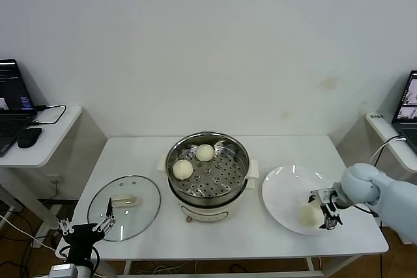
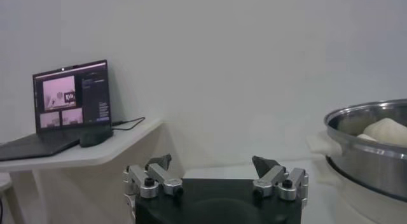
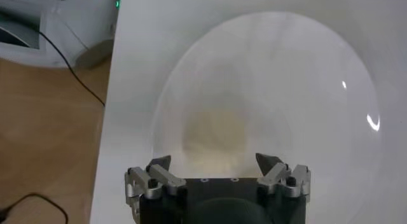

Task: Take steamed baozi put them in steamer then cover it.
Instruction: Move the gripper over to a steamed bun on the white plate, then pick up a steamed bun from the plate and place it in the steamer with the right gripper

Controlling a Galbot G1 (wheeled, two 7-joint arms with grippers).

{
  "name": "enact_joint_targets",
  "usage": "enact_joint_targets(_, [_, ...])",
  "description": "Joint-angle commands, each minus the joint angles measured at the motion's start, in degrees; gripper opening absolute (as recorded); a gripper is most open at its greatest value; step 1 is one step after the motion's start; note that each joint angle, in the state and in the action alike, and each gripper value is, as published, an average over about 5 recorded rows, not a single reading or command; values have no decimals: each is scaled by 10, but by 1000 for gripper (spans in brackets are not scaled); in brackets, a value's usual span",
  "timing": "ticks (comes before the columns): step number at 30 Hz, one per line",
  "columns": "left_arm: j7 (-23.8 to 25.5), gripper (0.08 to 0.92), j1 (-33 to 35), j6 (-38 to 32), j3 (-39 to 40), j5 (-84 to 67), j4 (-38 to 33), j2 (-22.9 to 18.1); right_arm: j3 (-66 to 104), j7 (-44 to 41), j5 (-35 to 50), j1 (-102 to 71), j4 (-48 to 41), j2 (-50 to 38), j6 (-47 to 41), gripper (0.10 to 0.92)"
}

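My right gripper is covering part of the white plate. I should expect another baozi to be hidden there when I pick up the visible baozi.
The steel steamer [image 1: 207,175] stands mid-table on its cream base, with two baozi on the tray, one at the left [image 1: 183,169] and one at the back [image 1: 205,153]. A third baozi [image 1: 305,215] lies on the white plate [image 1: 287,190] at the right. My right gripper [image 1: 328,211] is open just beside it. In the right wrist view the baozi [image 3: 213,137] lies just ahead of the open right gripper [image 3: 215,163]. The glass cover [image 1: 124,206] lies flat at the left. My left gripper [image 1: 85,228] is open and empty at the table's front left corner. I see no fourth baozi.
The left wrist view shows the left gripper [image 2: 213,165], the steamer's rim [image 2: 369,117] and a laptop [image 2: 70,95]. A side table with laptop and mouse [image 1: 29,137] stands at the left. Another laptop [image 1: 408,105] is at the right. The plate nears the table's front edge.
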Motion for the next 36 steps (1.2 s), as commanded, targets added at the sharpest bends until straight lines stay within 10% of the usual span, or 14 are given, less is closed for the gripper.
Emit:
enact_joint_targets(1, [0,823,-1,0,0,0,3,0,12,4,-5,-18,-27,24,0,811])
enact_joint_targets(18, [-1,823,-2,0,1,0,0,-2,8,-15,10,15,-40,35,-4,614])
enact_joint_targets(36, [0,823,-2,-2,3,-2,-10,2,-111,-57,172,345,34,21,-41,602])
